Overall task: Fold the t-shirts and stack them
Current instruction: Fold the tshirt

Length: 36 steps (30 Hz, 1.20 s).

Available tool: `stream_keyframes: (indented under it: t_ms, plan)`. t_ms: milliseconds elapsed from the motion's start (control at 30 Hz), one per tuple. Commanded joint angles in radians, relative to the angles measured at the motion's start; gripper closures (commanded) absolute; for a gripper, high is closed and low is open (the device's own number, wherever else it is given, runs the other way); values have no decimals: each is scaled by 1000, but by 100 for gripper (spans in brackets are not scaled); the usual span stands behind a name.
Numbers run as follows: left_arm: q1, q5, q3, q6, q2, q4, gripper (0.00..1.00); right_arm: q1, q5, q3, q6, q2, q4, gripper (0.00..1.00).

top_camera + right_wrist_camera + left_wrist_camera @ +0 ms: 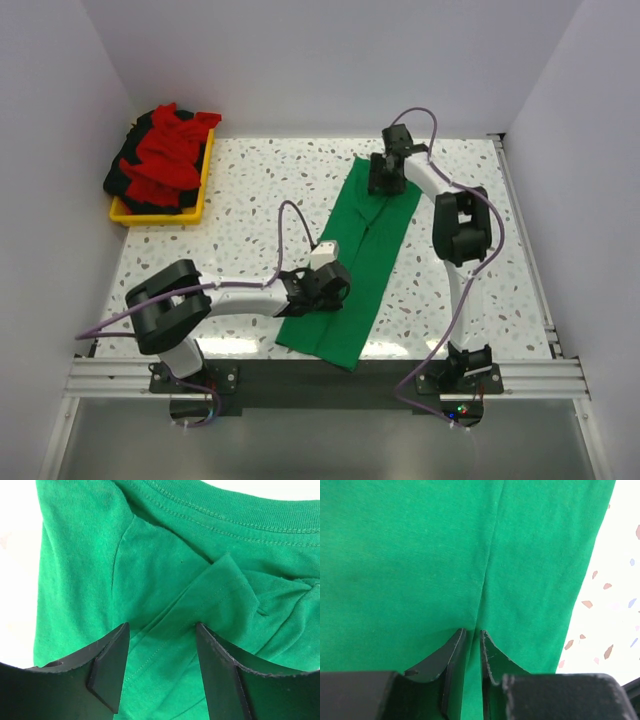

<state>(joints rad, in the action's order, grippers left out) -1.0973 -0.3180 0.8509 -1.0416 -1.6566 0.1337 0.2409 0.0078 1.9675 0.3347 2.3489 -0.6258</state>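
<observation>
Next, my right gripper straightens the folded edge of the green t-shirt (364,236), which is bunched up below the sleeve. It should pinch that bunch (369,227) and pull it straight before the next fold.
A bright green t-shirt (372,235) lies folded into a long strip down the middle of the table. My left gripper (322,287) is low on its near part, on the crease along its middle. In the left wrist view the left gripper (472,630) has its jaws nearly together on a raised crease of the green t-shirt (410,555). My right gripper (383,182) is at the far, collar end. There the right gripper (161,625) stands open, its fingers straddling a folded sleeve (210,600) just below the collar seam. A red t-shirt (168,150) and a black one (124,180) are heaped at back left.
A shallow yellow tray (203,188) at the back left holds the heaped red and black shirts. White walls close in the speckled table (250,190) on three sides. A metal rail (320,378) runs along the near edge by the arm bases.
</observation>
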Motion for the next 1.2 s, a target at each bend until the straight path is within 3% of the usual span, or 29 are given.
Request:
stream_keyframes:
  t_ms: [0, 300, 600, 867, 1167]
  plan:
    - [-3, -21, 36, 35, 64, 30, 78, -5, 58, 16, -28, -98, -75, 40]
    - [40, -47, 11, 64, 173, 63, 75, 44, 133, -139, -10, -240, -14, 42]
    - [164, -18, -75, 87, 280, 60, 75, 152, 204, -134, -11, -181, -26, 43]
    - [189, -18, -105, 106, 313, 73, 75, 224, 277, -173, 1, -159, 0, 44]
    - [191, -13, -115, 106, 313, 66, 75, 238, 340, -153, 21, -122, -22, 59]
